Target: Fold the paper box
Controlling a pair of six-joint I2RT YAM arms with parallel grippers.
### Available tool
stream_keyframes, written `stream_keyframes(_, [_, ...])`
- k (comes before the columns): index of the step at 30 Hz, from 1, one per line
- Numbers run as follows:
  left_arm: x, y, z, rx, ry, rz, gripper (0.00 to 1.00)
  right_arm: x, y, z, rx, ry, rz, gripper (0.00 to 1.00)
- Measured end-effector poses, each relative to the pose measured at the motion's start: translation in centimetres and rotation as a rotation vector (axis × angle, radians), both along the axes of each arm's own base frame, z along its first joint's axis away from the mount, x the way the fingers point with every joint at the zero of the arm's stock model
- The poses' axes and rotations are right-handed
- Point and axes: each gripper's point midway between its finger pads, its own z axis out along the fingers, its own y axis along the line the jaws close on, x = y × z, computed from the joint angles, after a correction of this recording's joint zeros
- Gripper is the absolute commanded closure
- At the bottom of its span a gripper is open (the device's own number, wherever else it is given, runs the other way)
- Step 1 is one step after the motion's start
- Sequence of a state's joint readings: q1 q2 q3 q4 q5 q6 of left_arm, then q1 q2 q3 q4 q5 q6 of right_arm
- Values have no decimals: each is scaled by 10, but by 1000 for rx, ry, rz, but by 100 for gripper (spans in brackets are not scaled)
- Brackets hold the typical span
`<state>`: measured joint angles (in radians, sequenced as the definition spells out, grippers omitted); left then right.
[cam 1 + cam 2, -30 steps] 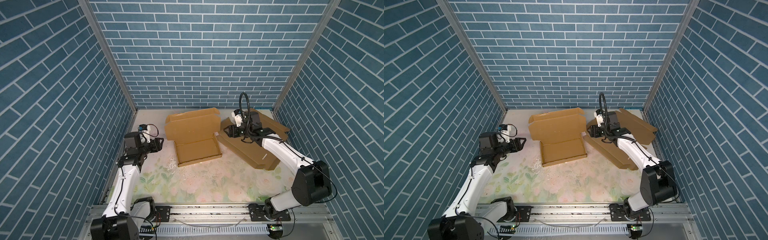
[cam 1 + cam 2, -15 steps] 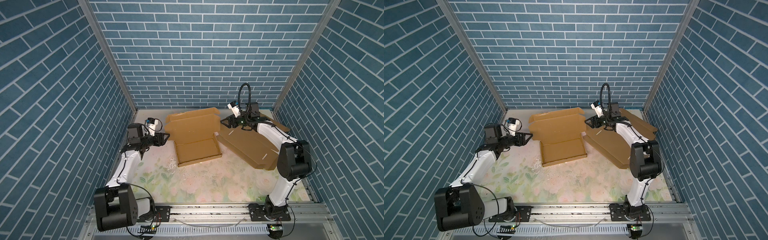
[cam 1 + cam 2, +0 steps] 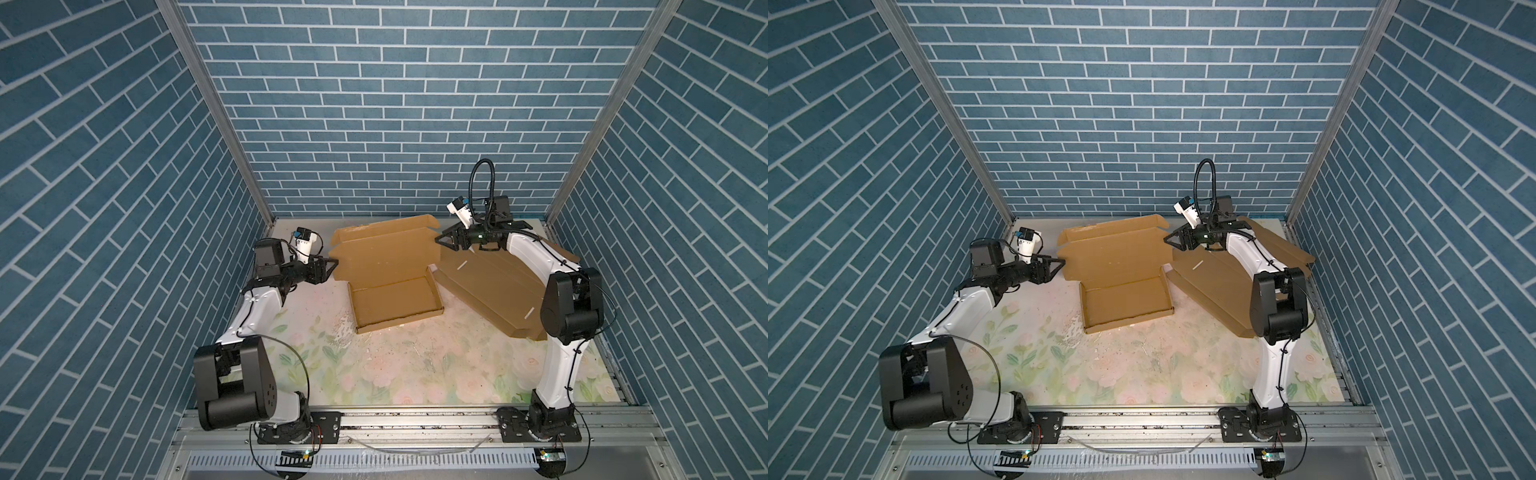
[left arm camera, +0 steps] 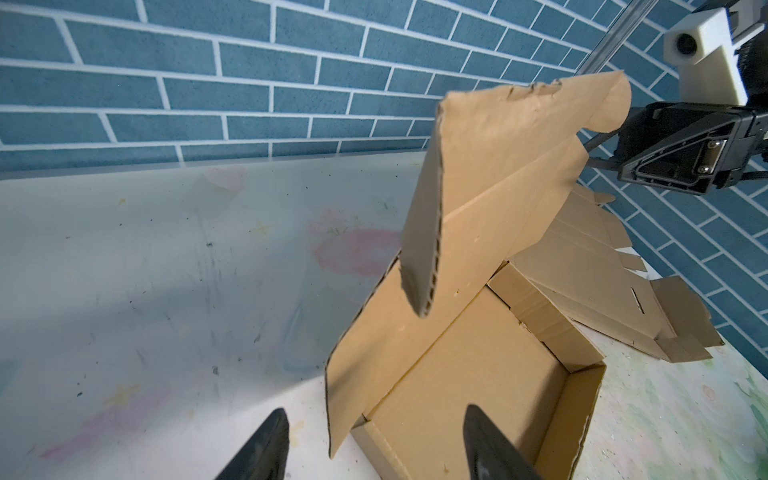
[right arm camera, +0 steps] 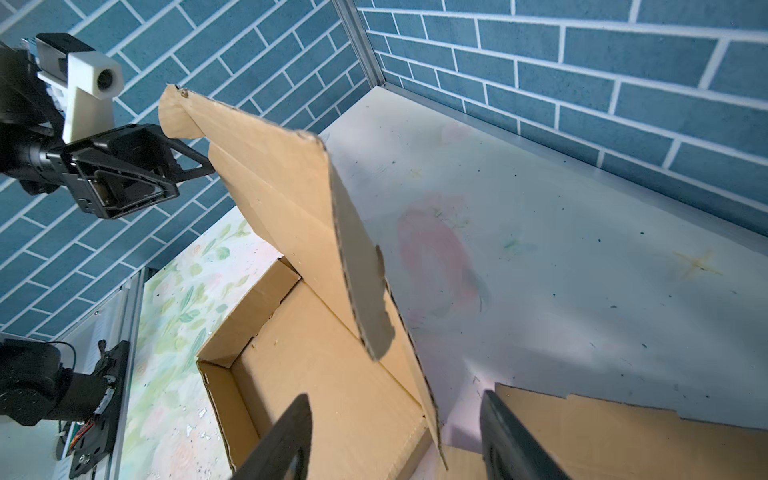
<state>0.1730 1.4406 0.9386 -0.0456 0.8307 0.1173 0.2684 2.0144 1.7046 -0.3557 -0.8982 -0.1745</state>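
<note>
I should pinch the flap's edge (image 4: 332, 424) with my left gripper and bend it forward before closing the lid, because the lid's side flap (image 3: 344, 268) lies spread flat past the tray's side.
The paper box (image 3: 395, 299) (image 3: 1125, 301) is a brown cardboard tray at mid-table, its lid (image 3: 386, 253) (image 3: 1113, 257) standing up at the back. My left gripper (image 3: 332, 268) (image 3: 1061, 266) (image 4: 374, 411) is open at the lid's left edge, with the lid's side flap (image 4: 353, 374) between the fingers and touching neither. My right gripper (image 3: 438, 241) (image 3: 1167, 240) (image 5: 397, 395) is open at the lid's right edge. That edge (image 5: 428, 407) also runs between its fingers without contact.
A stack of flat unfolded cardboard (image 3: 490, 282) (image 3: 1217, 282) (image 4: 590, 266) (image 5: 602, 432) lies to the right of the box, under the right arm. Blue brick walls close in the back and both sides. The floral mat (image 3: 415, 365) spreads in front of the box.
Both arms have swung in toward the raised lid: the left gripper went right to its left edge, the right gripper moved from over the flat cardboard to its right edge.
</note>
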Motion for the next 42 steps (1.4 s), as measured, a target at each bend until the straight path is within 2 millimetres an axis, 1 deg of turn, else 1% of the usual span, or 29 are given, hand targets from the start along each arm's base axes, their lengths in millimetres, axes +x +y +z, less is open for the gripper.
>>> stream_keyframes(7, [9, -6, -13, -28, 3, -58, 36, 1, 5, -9, 0, 35, 31, 43])
stream_keyframes(12, [15, -8, -12, -36, -21, -89, 43, 4, 12, -13, -5, 41, 56, 48])
stream_keyframes(15, [17, -9, -14, -40, -28, -99, 50, 1, 19, -14, -11, 45, 75, 53])
stream_keyframes(17, [18, -10, -16, -45, -28, -105, 56, -1, 22, -14, -14, 42, 85, 58])
stream_keyframes(24, [21, -10, -12, -40, -57, -109, 68, -7, 26, -17, -22, 48, 104, 78])
stream_keyframes(26, [22, -10, -11, -39, -65, -109, 72, -7, 27, -17, -24, 43, 106, 85])
stream_keyframes(28, [22, -11, -11, -37, -68, -107, 75, -6, 27, -17, -27, 37, 104, 90])
stream_keyframes(32, [24, -10, -11, -24, -74, -95, 84, -2, 27, -21, -29, 13, 84, 99])
stream_keyframes(38, [20, -16, -6, -6, -98, -84, 96, -6, 26, -20, -28, -38, 30, 100])
stream_keyframes(42, [20, -22, 0, 18, -124, -67, 100, -3, 25, -21, -53, -88, -52, 100])
